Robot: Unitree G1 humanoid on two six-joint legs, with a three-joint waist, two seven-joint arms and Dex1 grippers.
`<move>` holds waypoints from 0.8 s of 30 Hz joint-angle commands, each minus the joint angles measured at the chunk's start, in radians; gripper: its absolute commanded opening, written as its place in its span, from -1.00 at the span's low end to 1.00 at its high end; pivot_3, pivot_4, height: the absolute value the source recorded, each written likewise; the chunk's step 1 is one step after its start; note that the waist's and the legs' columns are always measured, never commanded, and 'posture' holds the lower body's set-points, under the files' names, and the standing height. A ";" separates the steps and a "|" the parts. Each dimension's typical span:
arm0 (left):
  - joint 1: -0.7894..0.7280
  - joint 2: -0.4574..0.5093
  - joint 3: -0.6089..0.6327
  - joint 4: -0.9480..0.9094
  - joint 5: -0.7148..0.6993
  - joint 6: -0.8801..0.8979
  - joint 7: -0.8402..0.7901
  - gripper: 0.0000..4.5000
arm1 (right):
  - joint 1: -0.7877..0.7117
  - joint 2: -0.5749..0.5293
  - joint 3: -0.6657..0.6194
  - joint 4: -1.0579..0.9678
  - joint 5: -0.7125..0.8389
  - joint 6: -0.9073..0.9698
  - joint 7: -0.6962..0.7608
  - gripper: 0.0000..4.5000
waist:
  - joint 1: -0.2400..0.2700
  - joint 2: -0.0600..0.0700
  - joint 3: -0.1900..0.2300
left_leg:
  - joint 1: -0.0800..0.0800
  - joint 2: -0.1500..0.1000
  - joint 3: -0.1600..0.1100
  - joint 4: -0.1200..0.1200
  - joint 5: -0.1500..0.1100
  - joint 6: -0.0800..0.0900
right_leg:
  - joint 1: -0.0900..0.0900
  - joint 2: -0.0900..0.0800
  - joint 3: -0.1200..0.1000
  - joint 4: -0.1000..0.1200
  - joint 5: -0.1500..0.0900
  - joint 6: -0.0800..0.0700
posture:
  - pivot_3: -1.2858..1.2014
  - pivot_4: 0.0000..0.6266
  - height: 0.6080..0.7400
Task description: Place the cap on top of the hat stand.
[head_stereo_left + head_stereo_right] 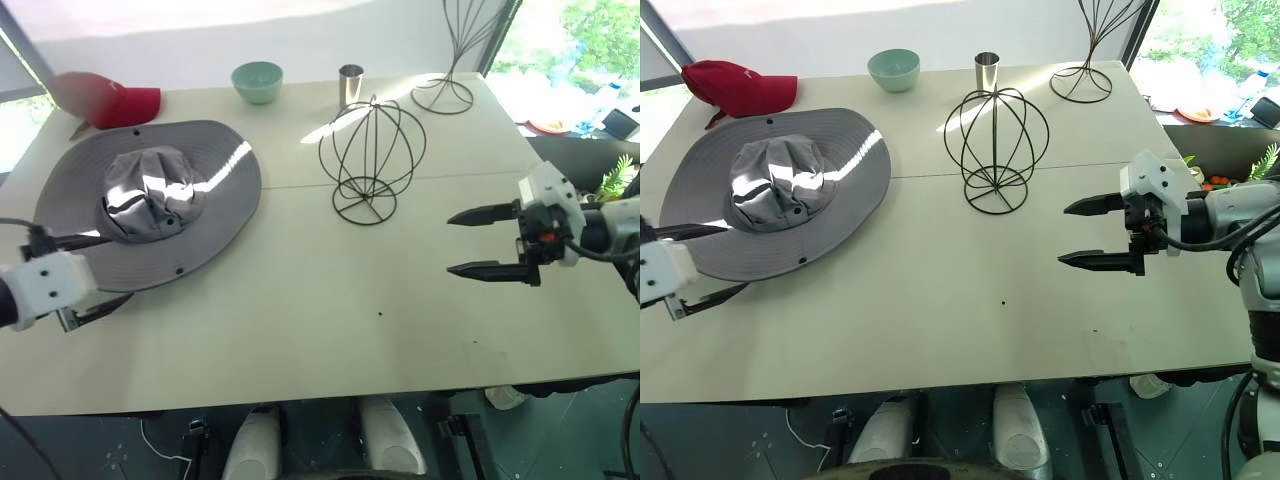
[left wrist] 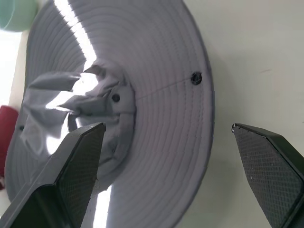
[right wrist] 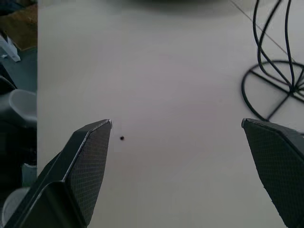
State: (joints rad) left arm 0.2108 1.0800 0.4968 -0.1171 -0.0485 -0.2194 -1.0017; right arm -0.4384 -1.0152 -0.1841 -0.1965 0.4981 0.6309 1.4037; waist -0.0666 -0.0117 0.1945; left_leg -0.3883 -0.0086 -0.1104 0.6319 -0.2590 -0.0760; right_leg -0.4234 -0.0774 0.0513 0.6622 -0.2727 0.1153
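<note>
The cap's soft top (image 1: 150, 195) lies slumped and creased (image 1: 168, 186), so I expect it to fill out and rise as I lower the cap over the hat stand.
The cap (image 1: 150, 200), a wide-brimmed grey sun hat, lies flat on the left part of the table with its soft crown up. The hat stand (image 1: 372, 160), a short black wire globe cage on a round base, is upright at the table's middle, apart from the cap. My left gripper (image 1: 115, 268) is open over the cap's near brim; in the left wrist view one finger is above the brim by the crown and the other beyond the brim's edge. My right gripper (image 1: 450, 243) hovers open and empty over bare table to the right of the stand, pointing left.
A small red baseball cap (image 1: 110, 100) lies at the far left corner. A green bowl (image 1: 257, 80) and a metal cup (image 1: 350, 85) stand at the back. A taller black wire stand (image 1: 455, 60) is at the back right. The beige table (image 1: 300, 340) has a seam across its middle.
</note>
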 commanded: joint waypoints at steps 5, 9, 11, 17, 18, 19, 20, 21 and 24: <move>-0.161 -0.058 -0.217 0.111 0.245 -0.173 0.209 0.99 | 0.054 -0.051 -0.124 -0.212 0.149 0.144 -0.109 1.00 | 0.022 0.000 0.000 | -0.001 0.000 0.000 0.001 0.000 0.000 | 0.000 0.000 0.000 0.000 0.000 0.000 | 0.03 -0.52 1.00; -0.245 -0.115 -0.323 0.171 0.360 -0.194 0.323 0.99 | 0.064 -0.055 -0.142 -0.251 0.188 0.174 -0.153 1.00 | 0.026 -0.001 -0.001 | -0.001 0.000 0.000 0.002 0.000 0.000 | 0.001 0.000 0.000 0.000 0.000 0.000 | 0.03 -0.52 1.00; -0.292 -0.145 -0.374 0.211 0.427 -0.201 0.390 0.99 | 0.063 -0.062 -0.145 -0.257 0.195 0.179 -0.170 1.00 | 0.026 -0.001 -0.001 | -0.001 0.000 0.000 0.002 0.000 0.000 | 0.001 0.000 0.000 0.000 0.000 0.000 | 0.03 -0.52 1.00; -0.443 -0.216 -0.495 0.356 0.603 -0.173 0.596 0.99 | 0.052 -0.079 -0.147 -0.266 0.228 0.191 -0.214 1.00 | 0.029 -0.002 -0.001 | -0.001 -0.001 -0.001 0.003 0.000 0.000 | 0.001 0.000 -0.001 0.001 0.000 0.000 | 0.03 -0.52 1.00; -0.476 -0.234 -0.518 0.382 0.622 -0.165 0.617 0.99 | 0.053 -0.081 -0.150 -0.271 0.233 0.192 -0.220 1.00 | 0.031 -0.002 -0.001 | -0.001 -0.001 -0.001 0.003 0.000 0.000 | 0.001 0.000 -0.001 0.001 0.000 0.000 | 0.03 -0.52 1.00; -0.502 -0.246 -0.535 0.404 0.629 -0.162 0.627 0.99 | 0.053 -0.082 -0.149 -0.274 0.238 0.193 -0.228 1.00 | 0.032 -0.002 -0.001 | -0.001 -0.001 -0.001 0.004 0.000 0.000 | 0.002 0.000 -0.001 0.001 0.000 0.001 | 0.03 -0.52 1.00; -0.529 -0.258 -0.552 0.425 0.636 -0.160 0.636 0.99 | 0.051 -0.083 -0.152 -0.278 0.243 0.193 -0.236 1.00 | 0.036 -0.002 -0.001 | -0.001 -0.001 -0.001 0.004 0.000 0.000 | 0.002 0.000 -0.001 0.002 0.000 0.001 | 0.03 -0.52 1.00; -0.551 -0.263 -0.565 0.444 0.641 -0.163 0.645 0.99 | 0.049 -0.083 -0.154 -0.280 0.249 0.192 -0.244 1.00 | 0.038 -0.002 -0.001 | -0.001 -0.001 -0.001 0.005 0.000 0.000 | 0.002 0.000 -0.001 0.002 0.000 0.001 | 0.03 -0.52 1.00; -0.613 -0.274 -0.593 0.494 0.628 -0.178 0.649 0.59 | 0.036 -0.082 -0.167 -0.270 0.259 0.195 -0.277 1.00 | 0.047 -0.002 -0.001 | -0.001 -0.001 -0.001 0.007 0.000 0.000 | 0.003 0.000 -0.001 0.002 0.001 0.001 | 0.03 -0.52 1.00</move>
State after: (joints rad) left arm -0.3788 0.8029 -0.0922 0.3604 0.5809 -0.3873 -0.3656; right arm -0.3738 -1.0792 -0.3031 -0.4497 0.7409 0.8299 1.1457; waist -0.0192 -0.0135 0.1930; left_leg -0.3893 -0.0094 -0.1118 0.6389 -0.2590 -0.0759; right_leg -0.4204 -0.0777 0.0501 0.6641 -0.2719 0.1167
